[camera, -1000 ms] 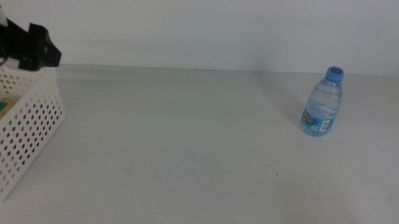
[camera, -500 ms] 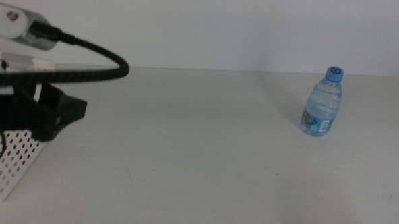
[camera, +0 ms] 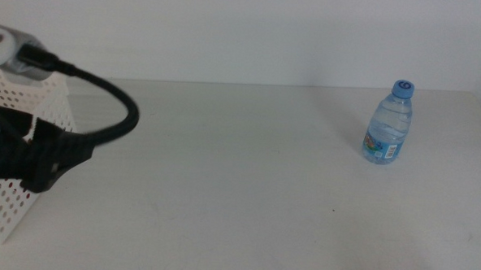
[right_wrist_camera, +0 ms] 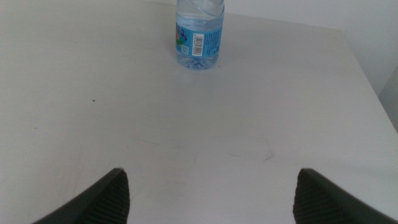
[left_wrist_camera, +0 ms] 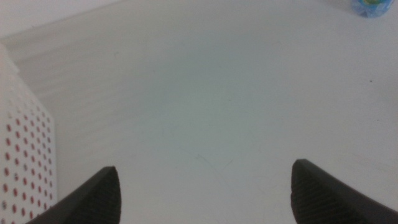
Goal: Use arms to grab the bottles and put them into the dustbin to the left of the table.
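Observation:
The water bottle (camera: 387, 127) is standing far from my left gripper, which is at the dustbin. My right gripper should pick up the water bottle and bring it to the table's middle (camera: 218, 176) first.
A small clear water bottle (camera: 389, 123) with a blue cap stands upright at the right of the table (camera: 239, 176). It also shows in the right wrist view (right_wrist_camera: 199, 34), and its base shows in the left wrist view (left_wrist_camera: 372, 5). My left gripper (camera: 60, 161) is open and empty, in front of the white perforated dustbin (camera: 9, 210) at the table's left; its jaws stand wide apart in the left wrist view (left_wrist_camera: 205, 196). My right gripper (right_wrist_camera: 211, 199) is open and empty, some way short of the bottle. The yellow-drink bottle and red can are hidden.
The dustbin's wall (left_wrist_camera: 25, 143) shows red through its holes. The table's right edge (right_wrist_camera: 373, 87) runs well to the right of the water bottle. A white wall stands behind the table.
My left arm has swung from above the dustbin out toward the table, then dropped lower in front of the dustbin's wall. The water bottle has not moved.

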Robot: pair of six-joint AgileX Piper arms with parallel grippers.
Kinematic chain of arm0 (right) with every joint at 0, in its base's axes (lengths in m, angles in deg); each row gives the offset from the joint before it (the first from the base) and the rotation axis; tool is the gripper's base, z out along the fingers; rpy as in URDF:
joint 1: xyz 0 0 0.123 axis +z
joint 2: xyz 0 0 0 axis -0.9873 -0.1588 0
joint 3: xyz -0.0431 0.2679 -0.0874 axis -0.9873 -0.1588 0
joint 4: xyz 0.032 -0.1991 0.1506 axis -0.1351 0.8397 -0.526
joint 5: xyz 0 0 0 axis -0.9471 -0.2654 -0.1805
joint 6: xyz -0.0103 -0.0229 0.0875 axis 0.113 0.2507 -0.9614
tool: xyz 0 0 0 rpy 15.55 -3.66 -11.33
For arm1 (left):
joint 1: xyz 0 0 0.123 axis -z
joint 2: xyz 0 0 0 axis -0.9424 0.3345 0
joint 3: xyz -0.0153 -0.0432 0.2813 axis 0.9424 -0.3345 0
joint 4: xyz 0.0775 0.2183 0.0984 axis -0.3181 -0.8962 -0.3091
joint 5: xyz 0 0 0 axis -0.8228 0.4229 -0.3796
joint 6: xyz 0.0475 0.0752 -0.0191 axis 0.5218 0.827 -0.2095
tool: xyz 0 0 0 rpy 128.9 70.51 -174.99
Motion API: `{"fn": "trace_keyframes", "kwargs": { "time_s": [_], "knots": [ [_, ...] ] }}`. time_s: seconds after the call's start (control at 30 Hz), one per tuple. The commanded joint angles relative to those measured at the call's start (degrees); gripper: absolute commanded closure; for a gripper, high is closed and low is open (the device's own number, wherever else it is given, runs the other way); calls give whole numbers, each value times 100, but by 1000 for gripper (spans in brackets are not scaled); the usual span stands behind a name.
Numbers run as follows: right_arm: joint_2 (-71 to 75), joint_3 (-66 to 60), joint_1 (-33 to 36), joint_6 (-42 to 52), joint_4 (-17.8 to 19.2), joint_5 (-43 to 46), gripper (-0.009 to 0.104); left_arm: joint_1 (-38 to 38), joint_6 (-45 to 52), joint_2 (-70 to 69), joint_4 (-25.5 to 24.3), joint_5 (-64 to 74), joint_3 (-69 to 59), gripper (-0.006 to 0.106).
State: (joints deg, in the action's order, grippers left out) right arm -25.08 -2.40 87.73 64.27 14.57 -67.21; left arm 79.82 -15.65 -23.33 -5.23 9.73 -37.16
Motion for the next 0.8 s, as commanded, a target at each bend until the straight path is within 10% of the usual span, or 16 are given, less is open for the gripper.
{"fn": "trace_keyframes", "kwargs": {
  "time_s": [0.0, 0.77],
  "knots": [
    [154, 14, -33, 56, 83, 420, 21, 22, -117, -275, 35, -322, 83, 10],
    [154, 14, -33, 56, 83, 420, 21, 1386, -990, -703, -1382, -1605, -362, 13]
  ]
}}
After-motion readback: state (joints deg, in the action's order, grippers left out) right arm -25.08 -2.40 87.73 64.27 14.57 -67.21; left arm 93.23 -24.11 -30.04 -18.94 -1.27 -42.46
